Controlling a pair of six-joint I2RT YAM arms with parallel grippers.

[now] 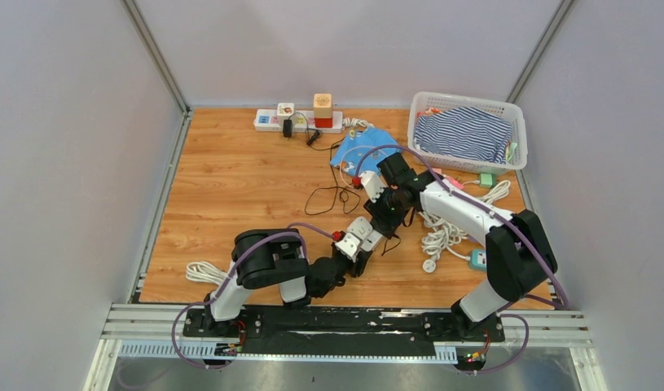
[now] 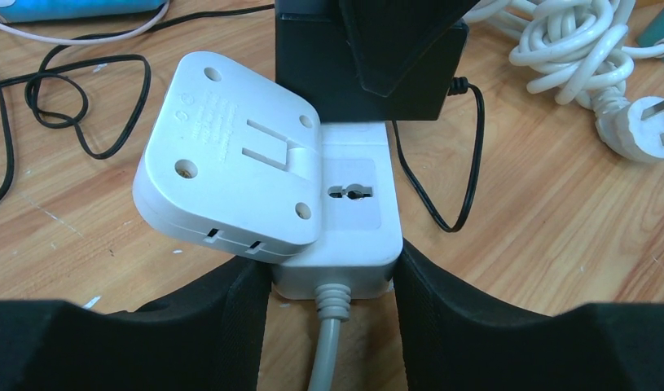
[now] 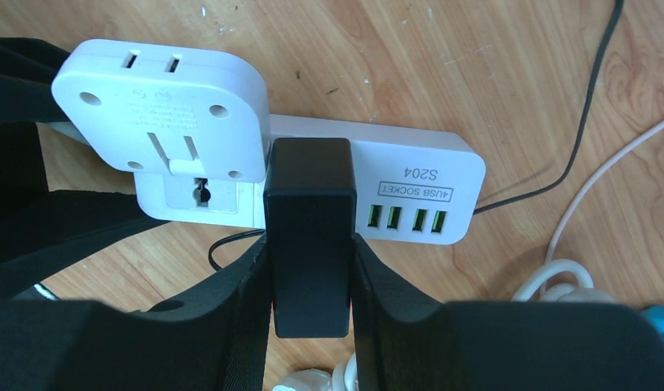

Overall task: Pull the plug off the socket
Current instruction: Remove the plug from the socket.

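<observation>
The black plug's base (image 2: 357,120) is on the socket strip that the robot's left gripper is holding, so the right gripper should wiggle the plug (image 3: 309,236) back and forth before lifting it off.
The socket is a white power strip (image 3: 410,175) with green USB ports, lying on the wooden table. My left gripper (image 2: 332,301) is shut on its cord end (image 2: 353,236), one finger on each side. A black plug (image 3: 310,220) stands on the strip's middle, and my right gripper (image 3: 310,285) is shut on it. The plug's pins are hidden, so I cannot tell how deep it sits. A white square adapter (image 2: 230,163) also sits on the strip, next to the plug. From above, the two grippers (image 1: 357,244) (image 1: 385,213) meet mid-table.
A coiled white cable with a plug (image 1: 446,232) lies right of the strip. A thin black cord (image 1: 328,195) loops behind it. A white basket of striped cloth (image 1: 467,130) stands back right. Another power strip (image 1: 300,120) lies at the back wall.
</observation>
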